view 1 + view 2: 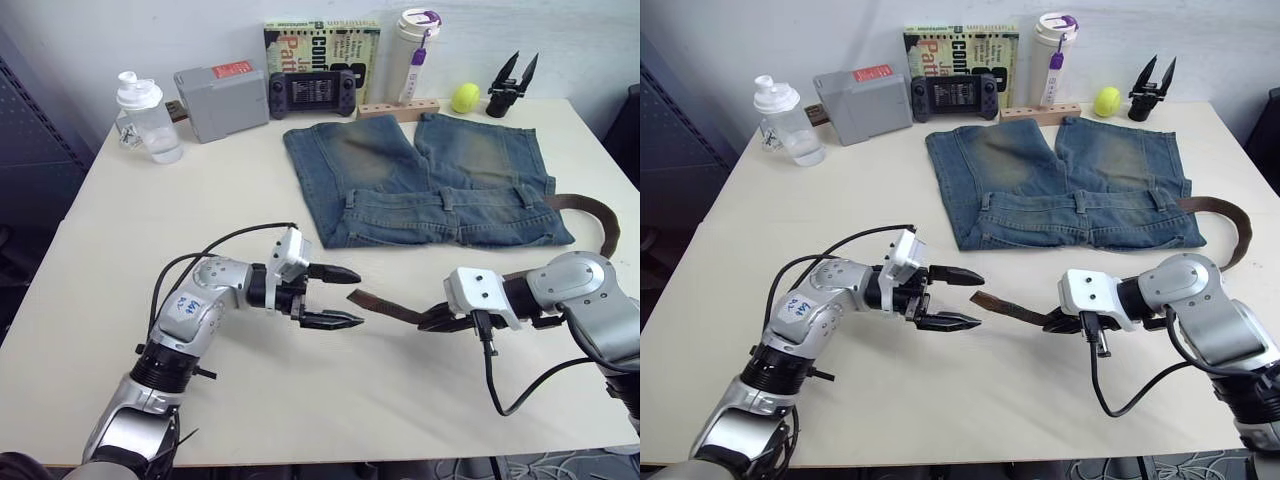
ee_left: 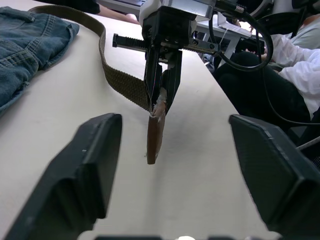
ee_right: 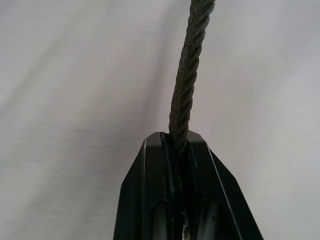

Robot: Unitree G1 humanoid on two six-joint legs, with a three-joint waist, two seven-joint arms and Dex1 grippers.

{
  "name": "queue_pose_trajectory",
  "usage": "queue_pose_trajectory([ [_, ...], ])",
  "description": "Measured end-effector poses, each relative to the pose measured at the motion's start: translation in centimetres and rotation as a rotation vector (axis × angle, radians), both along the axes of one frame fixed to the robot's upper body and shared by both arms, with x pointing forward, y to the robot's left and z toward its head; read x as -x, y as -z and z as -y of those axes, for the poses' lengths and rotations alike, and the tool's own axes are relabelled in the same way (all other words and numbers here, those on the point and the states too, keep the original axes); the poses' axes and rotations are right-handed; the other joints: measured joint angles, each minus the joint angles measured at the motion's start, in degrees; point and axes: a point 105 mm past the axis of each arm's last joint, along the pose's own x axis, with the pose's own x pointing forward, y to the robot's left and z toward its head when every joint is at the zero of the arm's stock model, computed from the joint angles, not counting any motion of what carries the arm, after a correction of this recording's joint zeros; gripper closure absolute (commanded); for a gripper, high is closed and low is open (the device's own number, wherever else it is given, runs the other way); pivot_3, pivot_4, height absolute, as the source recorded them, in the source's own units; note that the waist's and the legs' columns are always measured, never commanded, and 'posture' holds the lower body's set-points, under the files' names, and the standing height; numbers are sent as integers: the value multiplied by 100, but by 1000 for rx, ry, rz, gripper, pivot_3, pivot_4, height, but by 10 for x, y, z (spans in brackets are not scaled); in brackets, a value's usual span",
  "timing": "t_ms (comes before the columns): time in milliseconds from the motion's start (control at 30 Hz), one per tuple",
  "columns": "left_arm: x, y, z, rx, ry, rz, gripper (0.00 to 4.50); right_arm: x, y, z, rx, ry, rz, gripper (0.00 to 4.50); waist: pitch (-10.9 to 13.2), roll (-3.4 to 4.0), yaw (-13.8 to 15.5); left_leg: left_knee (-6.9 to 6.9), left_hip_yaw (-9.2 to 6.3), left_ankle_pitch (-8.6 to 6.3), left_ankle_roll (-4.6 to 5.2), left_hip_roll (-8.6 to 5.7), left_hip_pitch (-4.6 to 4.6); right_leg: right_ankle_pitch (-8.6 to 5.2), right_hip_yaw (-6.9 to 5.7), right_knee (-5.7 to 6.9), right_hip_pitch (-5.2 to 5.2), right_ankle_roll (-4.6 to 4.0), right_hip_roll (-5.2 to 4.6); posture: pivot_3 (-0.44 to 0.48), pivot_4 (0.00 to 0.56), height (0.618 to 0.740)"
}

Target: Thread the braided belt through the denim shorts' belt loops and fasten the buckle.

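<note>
The shorts' legs (image 1: 370, 152) are lying flat behind the shorts' waistband, so the denim shorts (image 1: 440, 208) will slide toward me and stay spread out when I pull the shorts' near edge.
The denim shorts (image 1: 420, 175) lie flat at the back of the table, waistband toward me, with belt loops (image 1: 446, 198) standing across it. The braided belt (image 1: 585, 210) comes out at the waistband's right end, curves round the right side and runs left to its tan tip (image 1: 366, 300). My right gripper (image 1: 437, 321) is shut on the belt just behind that tip; the right wrist view shows the braid (image 3: 187, 75) pinched between its fingers. My left gripper (image 1: 357, 297) is open, and the tip lies just in front of its fingertips. The buckle is out of view.
Along the back edge stand a shaker bottle (image 1: 148, 120), a grey box (image 1: 220, 100), a game console (image 1: 312, 93), a book (image 1: 320, 45), a white tumbler (image 1: 415, 55), a wooden block (image 1: 398, 108), a tennis ball (image 1: 465, 97) and a spare black gripper (image 1: 510, 88). A seated person (image 2: 300, 55) is beyond the table.
</note>
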Motion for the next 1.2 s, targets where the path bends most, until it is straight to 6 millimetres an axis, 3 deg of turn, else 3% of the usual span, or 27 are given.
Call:
queue_pose_trajectory([
  [133, -2, 6, 1, -22, -8, -5, 3844, 1, 0, 0, -5, -1, -4, 4500, 1, -1, 4, 0, 0, 0, 0, 0, -1, 0, 0, 0, 0, 0, -1, 0, 150, 722],
  [200, -1, 5, 3, -15, -5, -6, 4473, 0, 0, 0, -5, 0, -5, 4500, 1, -1, 4, 0, 0, 0, 0, 0, -1, 0, 0, 0, 0, 0, -1, 0, 150, 722],
  [400, -2, 5, 2, -14, -9, -2, 4473, -1, 0, -1, -10, 5, 1, 4500, 1, -1, 3, 1, 0, 0, 0, 0, 0, 0, 0, 1, 0, 0, -1, 0, 150, 722],
  [467, -2, 5, 2, -15, -11, 0, 4500, -1, 0, -1, -14, 9, 2, 3657, 1, -1, 3, 1, 0, 0, 0, 0, 0, 0, 0, 1, 0, 0, -1, 0, 150, 722],
  [533, -2, 5, 3, -13, -11, 1, 4500, -3, -1, -4, -39, 23, -2, 3095, 1, -1, -3, 1, 0, 0, 0, 1, 0, 0, 0, 1, 0, 0, 0, 0, 150, 722],
  [600, -2, 5, 4, -2, -20, -10, 4500, -6, -3, -7, -101, 65, -29, 2106, 1, -1, 3, 1, -1, 0, 0, 0, -1, 0, 0, 2, 0, 0, -1, 0, 150, 722],
  [733, -1, 3, 2, 77, -86, -118, 4500, -16, -31, 8, -284, 258, -46, 210, 2, -3, 14, 9, -10, -1, 2, -1, -8, 0, -4, 4, 0, 0, -5, 0, 150, 722],
  [867, -1, -4, 0, 185, -197, -231, 4500, 4, -62, 36, -690, 436, -257, 73, 6, -9, 74, 19, -39, -2, 4, 1, -19, 0, -6, 5, 1, -1, -7, 0, 150, 722],
  [967, -1, -11, -1, 260, -262, -289, 4500, 25, -68, 43, -858, 474, -371, 73, 6, -11, 99, 30, -57, -3, 5, 0, -9, 1, 9, 19, 2, -1, -7, 0, 150, 722],
  [1100, 1, -24, -1, 366, -304, -364, 4500, 50, -64, 25, -1035, 464, -528, 73, 6, -11, 122, 26, -56, -4, 4, 1, 8, 1, 20, 22, 8, -1, -6, 0, 150, 722],
  [1200, 5, -25, -2, 403, -310, -419, 4500, 49, -46, 3, -1131, 530, -634, 73, 6, -11, 118, 22, -46, -5, 2, -2, 15, 1, 30, 23, 8, -1, -6, 0, 150, 722],
])
